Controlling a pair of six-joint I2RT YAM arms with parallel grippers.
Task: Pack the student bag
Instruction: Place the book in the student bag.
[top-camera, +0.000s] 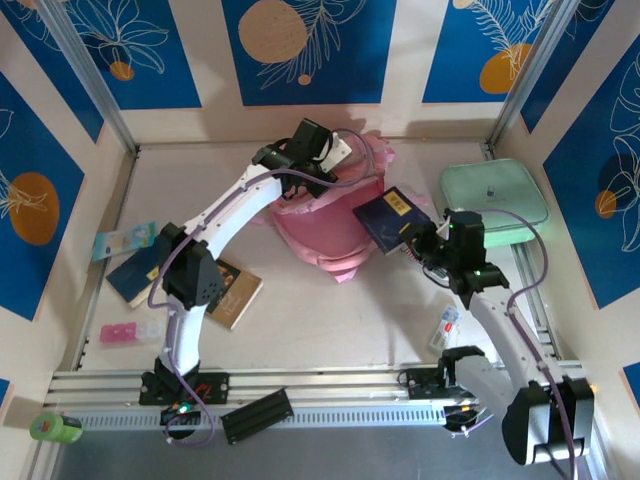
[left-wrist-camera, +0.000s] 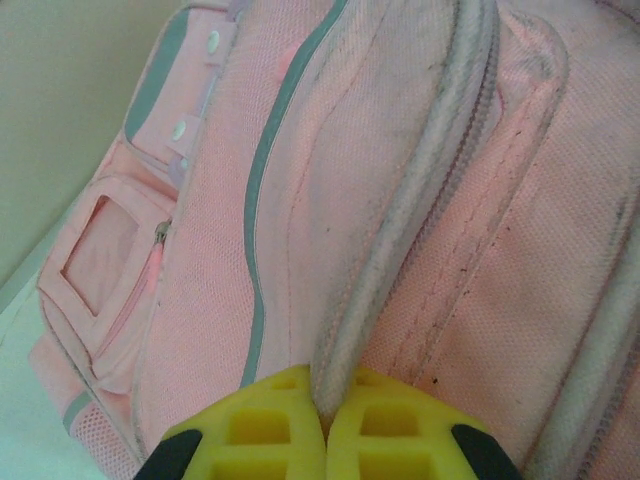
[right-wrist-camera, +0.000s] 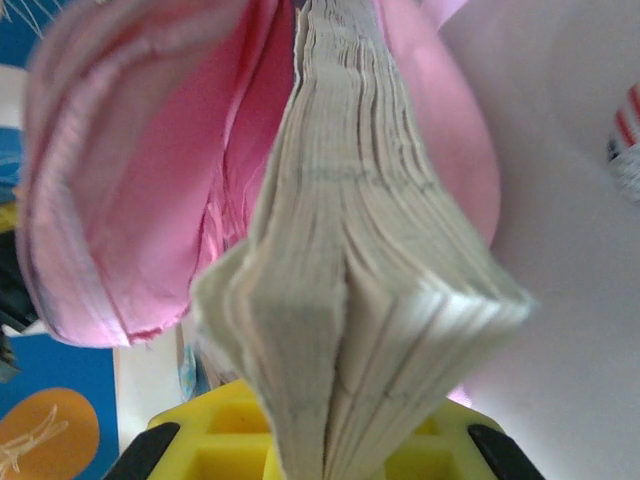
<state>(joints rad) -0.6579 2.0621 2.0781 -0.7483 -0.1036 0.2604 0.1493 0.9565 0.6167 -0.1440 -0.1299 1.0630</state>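
Observation:
The dark blue book's far end (top-camera: 376, 203) points into the bag's wide opening (top-camera: 338, 212), so my right gripper should keep pushing and let go deep inside the bag.
The pink student bag (top-camera: 325, 225) lies at the middle back of the table. My left gripper (top-camera: 318, 172) is shut on the grey zip edge (left-wrist-camera: 400, 230) of the bag (left-wrist-camera: 500, 250), pinched between the yellow fingers (left-wrist-camera: 390, 435). My right gripper (top-camera: 428, 243) is shut on a dark blue book (top-camera: 393, 218), which it holds tilted at the bag's right side. In the right wrist view the book's page edges (right-wrist-camera: 350, 300) point into the pink opening (right-wrist-camera: 150, 200) of the bag.
A mint-green case (top-camera: 493, 198) sits at the back right. Two books (top-camera: 222, 290) and a light blue packet (top-camera: 124, 240) lie at the left, with a pink eraser box (top-camera: 128, 332) near the front. A small item (top-camera: 447, 326) lies beside the right arm. A green tape roll (top-camera: 55, 428) sits at the front left corner.

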